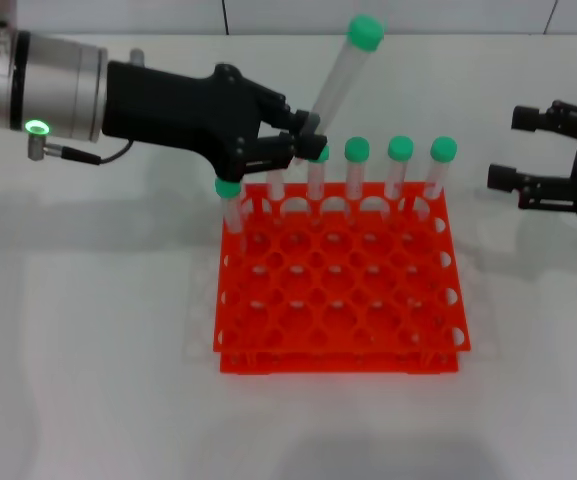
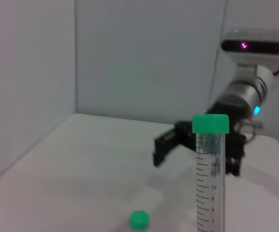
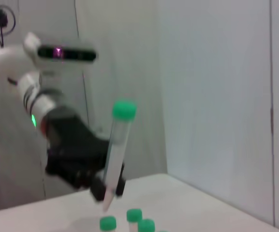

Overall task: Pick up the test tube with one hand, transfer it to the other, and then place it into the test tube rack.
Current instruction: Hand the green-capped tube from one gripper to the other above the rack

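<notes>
My left gripper is holding the tube by its lower part (image 1: 314, 118), and that part has to go into the rack. So my right gripper should first come over and take hold of the green cap end (image 1: 365, 34).
My left gripper (image 1: 303, 138), unlabelled black on the arm with a green light, is shut on the lower part of a clear test tube (image 1: 340, 76) with a green cap. It holds the tube tilted, cap up, above the back left of the orange-red test tube rack (image 1: 338, 300). The tube also shows in the left wrist view (image 2: 211, 174) and in the right wrist view (image 3: 116, 150), where the left gripper (image 3: 105, 186) holds it. My right gripper (image 1: 513, 148) is open and empty at the right, apart from the rack; it also shows in the left wrist view (image 2: 197, 150).
Several other green-capped tubes (image 1: 400, 165) stand in the rack's back row, and one (image 1: 230, 205) at its back left corner. The rack stands on a white table (image 1: 88, 350), with a pale wall behind.
</notes>
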Controlling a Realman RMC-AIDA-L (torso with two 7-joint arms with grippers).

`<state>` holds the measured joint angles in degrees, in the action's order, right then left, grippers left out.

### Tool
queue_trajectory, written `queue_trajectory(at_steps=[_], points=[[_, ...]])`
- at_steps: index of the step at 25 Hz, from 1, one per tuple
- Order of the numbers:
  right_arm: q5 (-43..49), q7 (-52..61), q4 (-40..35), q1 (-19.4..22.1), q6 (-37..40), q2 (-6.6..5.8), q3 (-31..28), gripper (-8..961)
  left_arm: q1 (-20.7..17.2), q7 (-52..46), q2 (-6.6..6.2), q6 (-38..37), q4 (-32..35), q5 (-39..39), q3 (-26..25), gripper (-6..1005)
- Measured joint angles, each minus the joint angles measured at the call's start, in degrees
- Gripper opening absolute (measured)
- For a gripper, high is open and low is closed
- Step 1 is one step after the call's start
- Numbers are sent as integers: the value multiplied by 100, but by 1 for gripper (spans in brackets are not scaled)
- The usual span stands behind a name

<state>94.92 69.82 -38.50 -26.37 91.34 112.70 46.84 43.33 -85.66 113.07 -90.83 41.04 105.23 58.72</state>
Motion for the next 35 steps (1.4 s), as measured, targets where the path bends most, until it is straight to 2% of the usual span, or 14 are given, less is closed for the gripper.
queue_trajectory(at_steps=[3, 10, 15, 18, 23, 28, 35], points=[[-74, 132, 4, 0, 48, -36, -30, 853, 181, 338, -70, -28, -596, 29, -5, 191], [-200, 732, 64, -41, 381, -199, -351, 853, 276, 378, 58, 190, -750, 395, 9, 191], [-656, 922, 365, -58, 688, -219, -493, 851, 302, 369, 129, 367, -762, 420, 26, 191], [-873, 641, 658, -86, 772, -151, -503, 849, 354, 335, 188, 558, -764, 553, 38, 190], [-965, 57, 1238, -262, 766, 39, -504, 845, 477, 308, 299, 751, -766, 767, 38, 190], [-1037, -377, 1567, -340, 500, 248, -502, 841, 565, 300, 341, 807, -766, 820, 36, 190], [-1212, -893, 2222, -546, 286, 278, -515, 835, 642, 293, 392, 875, -773, 862, 44, 190]])
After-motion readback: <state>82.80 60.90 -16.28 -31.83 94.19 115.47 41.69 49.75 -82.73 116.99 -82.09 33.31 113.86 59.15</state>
